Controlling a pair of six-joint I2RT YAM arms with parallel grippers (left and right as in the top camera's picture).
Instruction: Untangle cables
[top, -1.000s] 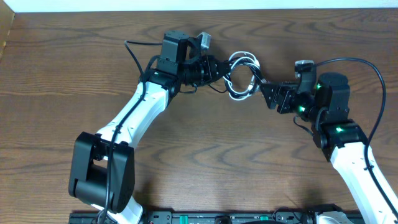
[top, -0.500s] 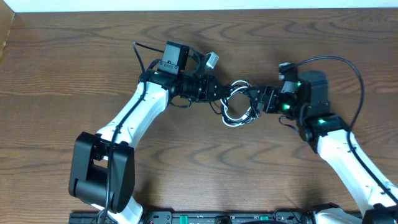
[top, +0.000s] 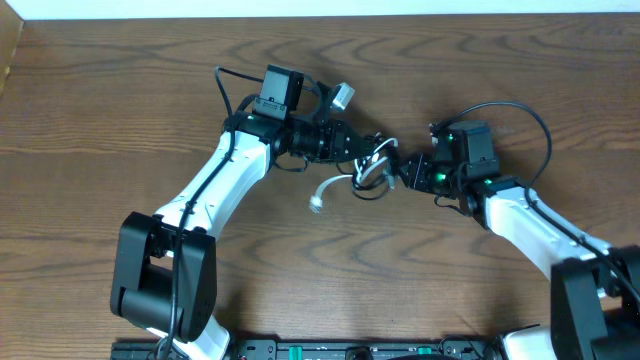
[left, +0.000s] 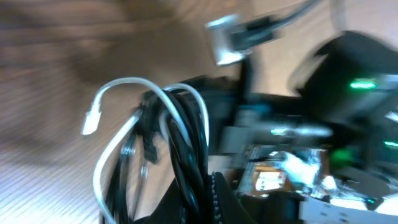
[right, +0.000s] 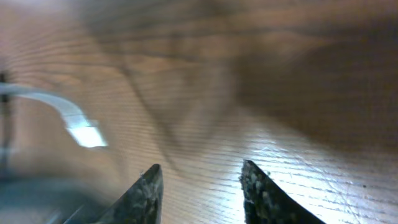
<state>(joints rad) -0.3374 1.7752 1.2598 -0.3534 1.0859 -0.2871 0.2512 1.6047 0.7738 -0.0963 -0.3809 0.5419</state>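
The black strands (left: 181, 146) are bunched up in my left gripper. My right gripper should hold the bundle while my left gripper opens and grabs the loops (top: 370, 184) again.
The cables (top: 374, 166) form a small tangle of white and black loops at mid-table. My left gripper (top: 360, 148) is shut on the black strands (left: 186, 146) and holds the bundle from the left. One white cable (left: 121, 84) arcs out of it, and its plug end (top: 318, 205) sticks out in the air above the wood. My right gripper (top: 402, 170) sits just right of the tangle. In the right wrist view its fingers (right: 149, 186) stand apart over bare wood, the right gripper (right: 202, 180) holding nothing, with the white plug (right: 87, 135) blurred at the left.
A silver connector (top: 342, 97) sticks up beside the left wrist. Thick black cords loop off both arms (top: 228, 85) (top: 535, 115). The table's back edge (top: 320, 16) runs along the top, and a box corner (top: 8, 50) shows at far left.
The right arm swung left up to the bundle and its jaws narrowed. The tangle shifted toward the front and left, and a white cable end sprang out above the table.
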